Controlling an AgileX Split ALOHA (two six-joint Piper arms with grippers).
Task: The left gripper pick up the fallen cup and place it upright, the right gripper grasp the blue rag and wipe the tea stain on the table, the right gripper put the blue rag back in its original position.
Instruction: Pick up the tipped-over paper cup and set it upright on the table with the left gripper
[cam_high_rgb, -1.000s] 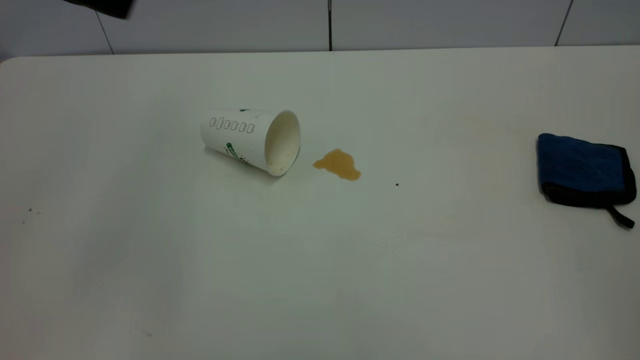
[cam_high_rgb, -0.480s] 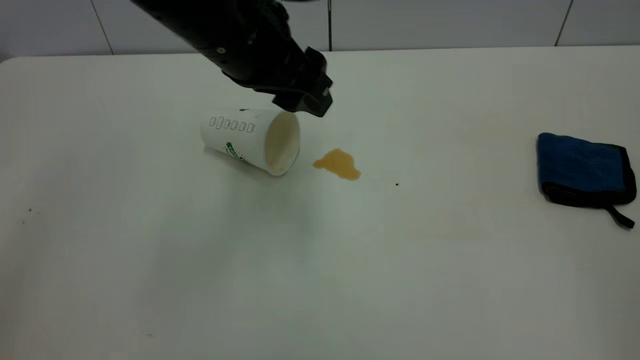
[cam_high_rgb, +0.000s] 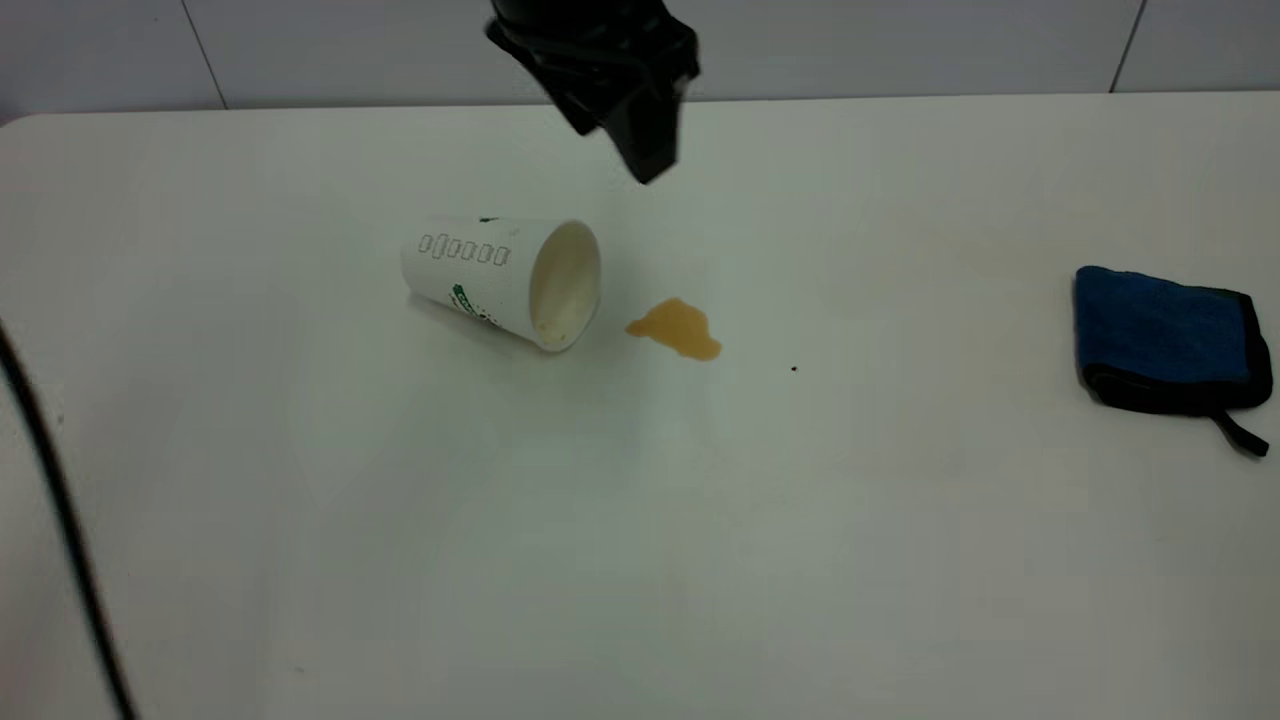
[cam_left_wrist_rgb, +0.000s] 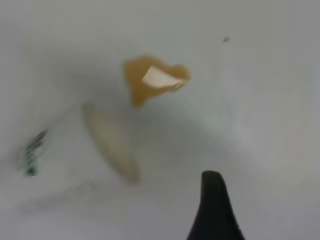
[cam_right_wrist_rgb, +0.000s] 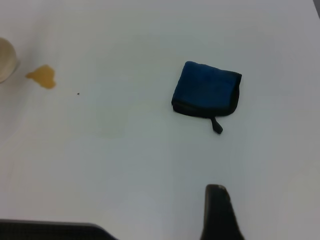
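Note:
The fallen cup's opening (cam_high_rgb: 566, 286) has my left gripper hanging past it, so that gripper should swing back, turn and pinch the cup's upper rim (cam_high_rgb: 575, 224) before it stands the cup up.
The cup (cam_high_rgb: 500, 278) lies on its side left of the table's (cam_high_rgb: 640, 520) middle, its mouth facing the tea stain (cam_high_rgb: 678, 328) just to its right. My left gripper (cam_high_rgb: 643, 165) hangs in the air behind the cup's mouth and the stain, pointing down and touching neither. In the left wrist view the stain (cam_left_wrist_rgb: 150, 80) and the blurred cup rim (cam_left_wrist_rgb: 111, 144) lie below it. The blue rag (cam_high_rgb: 1165, 338) rests folded at the far right. My right gripper (cam_right_wrist_rgb: 216, 202) stays high and back from the rag (cam_right_wrist_rgb: 206, 94), holding nothing.
A thin black cable (cam_high_rgb: 55, 500) crosses the left edge of the exterior view. A tiny dark speck (cam_high_rgb: 794, 369) sits right of the stain. A tiled wall (cam_high_rgb: 900, 45) runs behind the table's far edge.
My left arm swung in from the upper left, passed low over the cup's rim, and now sits lower and further right. The cable has appeared at the left. Cup, stain and rag stay put.

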